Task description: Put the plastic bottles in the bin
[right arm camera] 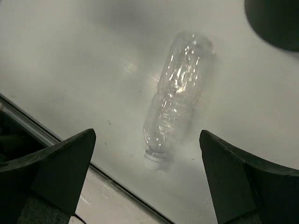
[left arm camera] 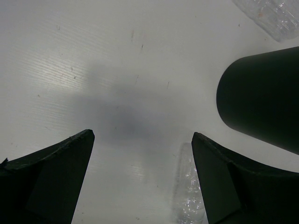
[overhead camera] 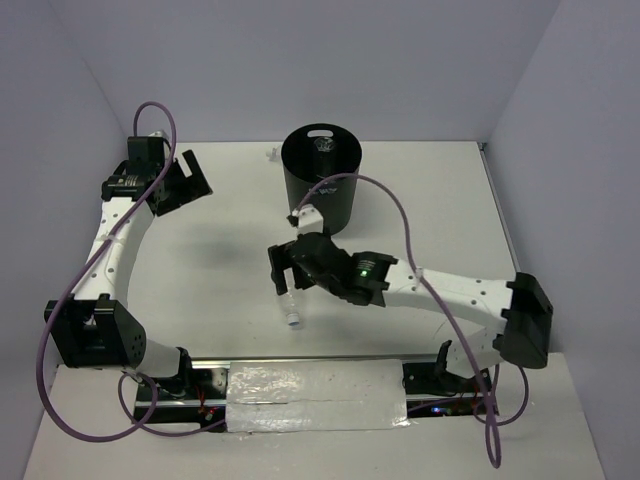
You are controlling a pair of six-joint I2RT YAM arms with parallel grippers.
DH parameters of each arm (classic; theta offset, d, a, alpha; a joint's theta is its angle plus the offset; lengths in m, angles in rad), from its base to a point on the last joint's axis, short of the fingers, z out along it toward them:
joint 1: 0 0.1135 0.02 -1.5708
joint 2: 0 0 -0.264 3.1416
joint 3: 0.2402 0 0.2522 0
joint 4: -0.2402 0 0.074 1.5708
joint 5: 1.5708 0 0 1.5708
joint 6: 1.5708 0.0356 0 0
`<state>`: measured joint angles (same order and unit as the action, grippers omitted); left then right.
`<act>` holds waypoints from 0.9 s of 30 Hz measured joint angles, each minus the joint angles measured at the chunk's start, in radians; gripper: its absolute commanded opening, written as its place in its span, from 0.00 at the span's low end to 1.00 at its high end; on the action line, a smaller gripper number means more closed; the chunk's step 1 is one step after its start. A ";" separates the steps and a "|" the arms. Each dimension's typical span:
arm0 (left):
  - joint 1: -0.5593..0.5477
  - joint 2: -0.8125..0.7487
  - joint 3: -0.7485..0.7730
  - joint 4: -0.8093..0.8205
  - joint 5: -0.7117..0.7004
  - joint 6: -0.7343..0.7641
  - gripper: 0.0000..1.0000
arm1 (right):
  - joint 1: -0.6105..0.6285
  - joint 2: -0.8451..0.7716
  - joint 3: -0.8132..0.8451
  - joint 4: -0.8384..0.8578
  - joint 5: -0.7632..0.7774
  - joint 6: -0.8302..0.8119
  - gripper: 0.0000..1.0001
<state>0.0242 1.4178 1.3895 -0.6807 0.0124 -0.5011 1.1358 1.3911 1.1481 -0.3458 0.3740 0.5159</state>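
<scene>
The clear plastic bottle [right arm camera: 175, 95] should be empty when I lift it, because the white table shows evenly through it [right arm camera: 182, 70] from base to neck.
The black round bin [overhead camera: 320, 185] stands at the back middle of the table, and a clear bottle [overhead camera: 322, 147] lies inside it. A clear plastic bottle [right arm camera: 176, 93] with a white cap lies on the table. My right gripper [right arm camera: 147, 134] is open and hangs above its neck, not touching it. In the top view this bottle [overhead camera: 290, 308] pokes out below the right gripper [overhead camera: 286, 272]. My left gripper [overhead camera: 185, 190] is open and empty, left of the bin. In the left wrist view the left gripper [left arm camera: 142, 134] has a clear bottle [left arm camera: 189, 191] lying by its right finger.
Another clear bottle [left arm camera: 271, 16] lies on the table behind and left of the bin [left arm camera: 261, 98]; it shows small in the top view [overhead camera: 270, 153]. The table's front edge with a metal rail [right arm camera: 56, 140] runs close to the bottle's cap. Grey walls enclose the table.
</scene>
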 measured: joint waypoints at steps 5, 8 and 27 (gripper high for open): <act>0.000 0.000 0.000 0.000 -0.003 -0.001 0.99 | 0.007 0.169 0.026 -0.050 -0.010 0.069 1.00; 0.000 0.000 0.000 0.000 -0.006 -0.001 0.99 | 0.006 0.284 0.064 -0.078 0.002 0.089 1.00; 0.000 0.000 0.000 0.000 -0.015 0.000 0.99 | -0.003 0.467 0.228 -0.156 0.011 0.039 0.46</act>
<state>0.0242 1.4181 1.3895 -0.6807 -0.0025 -0.5014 1.1332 1.8576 1.3758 -0.5014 0.3855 0.5549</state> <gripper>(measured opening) 0.993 0.573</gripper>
